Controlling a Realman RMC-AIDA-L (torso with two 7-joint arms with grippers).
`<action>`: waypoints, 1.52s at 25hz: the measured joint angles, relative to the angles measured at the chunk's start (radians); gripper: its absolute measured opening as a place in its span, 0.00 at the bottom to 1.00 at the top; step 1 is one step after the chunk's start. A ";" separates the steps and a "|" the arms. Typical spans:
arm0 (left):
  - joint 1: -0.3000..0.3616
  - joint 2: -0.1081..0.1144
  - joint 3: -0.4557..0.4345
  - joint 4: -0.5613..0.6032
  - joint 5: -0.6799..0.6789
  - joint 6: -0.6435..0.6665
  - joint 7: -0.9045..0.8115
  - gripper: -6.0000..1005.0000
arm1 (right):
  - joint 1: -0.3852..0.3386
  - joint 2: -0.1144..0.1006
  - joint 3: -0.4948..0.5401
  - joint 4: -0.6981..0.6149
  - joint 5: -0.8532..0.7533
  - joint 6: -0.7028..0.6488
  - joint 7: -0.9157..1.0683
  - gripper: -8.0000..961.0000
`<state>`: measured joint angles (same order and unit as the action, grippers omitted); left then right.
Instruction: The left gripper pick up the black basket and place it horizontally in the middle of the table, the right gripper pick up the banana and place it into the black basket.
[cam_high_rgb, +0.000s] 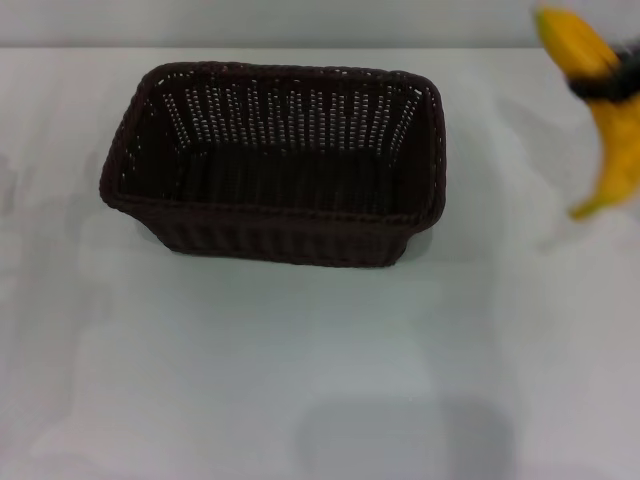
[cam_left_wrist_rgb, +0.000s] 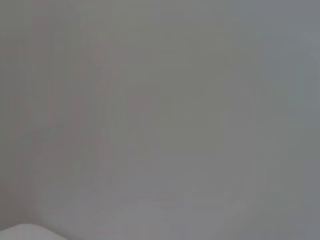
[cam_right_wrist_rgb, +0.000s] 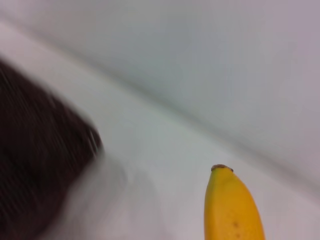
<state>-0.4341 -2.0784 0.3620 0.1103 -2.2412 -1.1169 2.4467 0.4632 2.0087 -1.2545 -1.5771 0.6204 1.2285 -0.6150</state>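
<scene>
The banana hangs firmly held next to the black basket's open, empty opening. My right gripper goes on carrying it across until it is above the basket's opening, then lets go.
The black basket stands upright and lengthwise across the middle of the white table, and it is empty. The banana hangs in the air at the far right, above the table and to the right of the basket. My right gripper is shut on it near its upper part; only a black piece of the claw shows at the view's edge. In the right wrist view the banana's tip shows, with the basket blurred off to one side. My left gripper is out of view.
The table's far edge meets a pale wall behind the basket. The left wrist view shows only a plain grey surface.
</scene>
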 joint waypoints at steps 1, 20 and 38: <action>0.000 0.000 0.000 0.000 0.000 0.000 0.000 0.65 | 0.009 0.000 0.001 -0.004 0.040 -0.016 -0.036 0.50; -0.001 -0.003 0.000 0.000 0.000 -0.007 0.003 0.66 | 0.250 0.013 -0.319 0.443 0.614 -0.333 -0.743 0.59; 0.004 -0.008 0.001 -0.039 -0.053 -0.066 0.097 0.66 | -0.077 0.004 0.188 0.888 1.676 0.078 -1.437 0.90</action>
<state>-0.4300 -2.0869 0.3631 0.0713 -2.2947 -1.1826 2.5441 0.3863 2.0122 -1.0663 -0.6895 2.2963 1.3066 -2.0523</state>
